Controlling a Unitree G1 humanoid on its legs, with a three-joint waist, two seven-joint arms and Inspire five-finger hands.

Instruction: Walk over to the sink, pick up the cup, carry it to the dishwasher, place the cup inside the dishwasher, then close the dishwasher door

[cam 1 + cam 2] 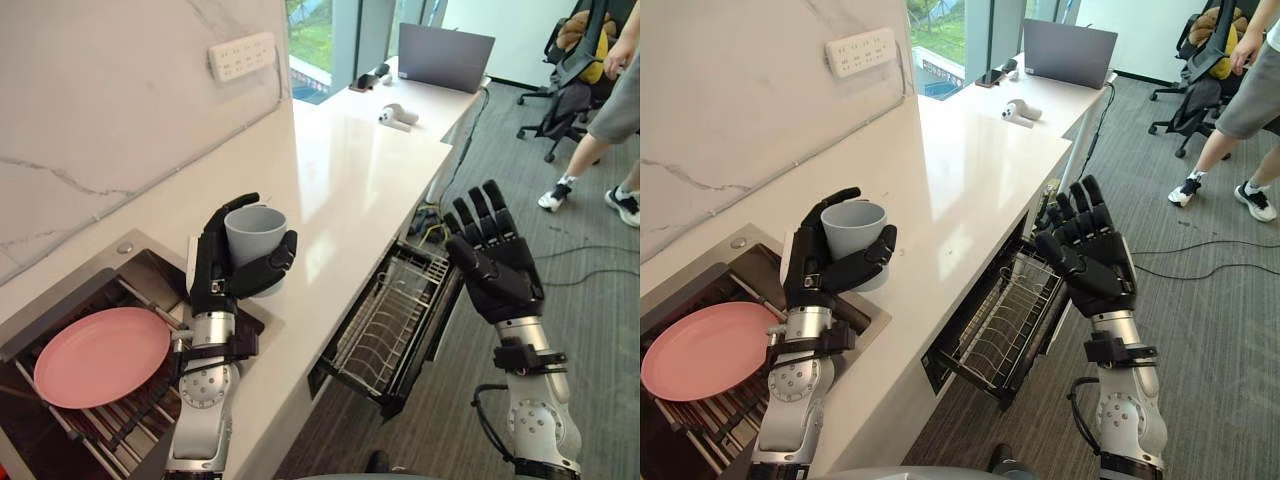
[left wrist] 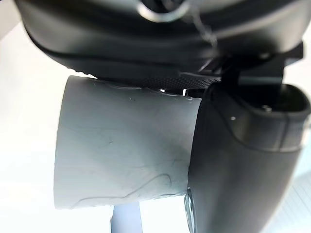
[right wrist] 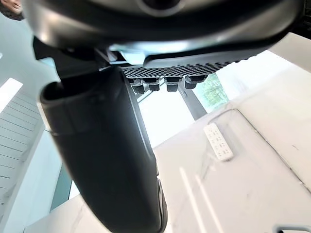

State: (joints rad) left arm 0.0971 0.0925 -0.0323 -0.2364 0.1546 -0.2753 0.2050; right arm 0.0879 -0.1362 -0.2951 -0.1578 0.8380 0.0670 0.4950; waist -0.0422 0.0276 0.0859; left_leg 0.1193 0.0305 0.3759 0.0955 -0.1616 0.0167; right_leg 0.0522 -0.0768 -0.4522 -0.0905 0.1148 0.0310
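Note:
The cup [image 1: 256, 236] will rest tipped on its side among the rack's wires when the robot lowers it in, because curved wires [image 1: 378, 338] stand in rows across the rack.
A grey-blue cup [image 1: 254, 236] is held upright above the counter beside the sink [image 1: 128, 282], and its pale wall [image 2: 121, 150] shows close up in the left wrist view. My left hand [image 1: 222, 268] is shut on the cup, fingers behind it and thumb across its front. To the right, the dishwasher [image 1: 392, 322] stands open below the counter with its wire rack pulled out. My right hand [image 1: 497, 262] is raised over the open dishwasher, fingers straight and spread, holding nothing.
A pink plate [image 1: 100, 354] lies on the rack in the sink. The white counter [image 1: 345, 170] runs back to a laptop [image 1: 443, 56] and small items. A person [image 1: 610, 120] stands at the far right near office chairs. Carpeted floor lies right of the dishwasher.

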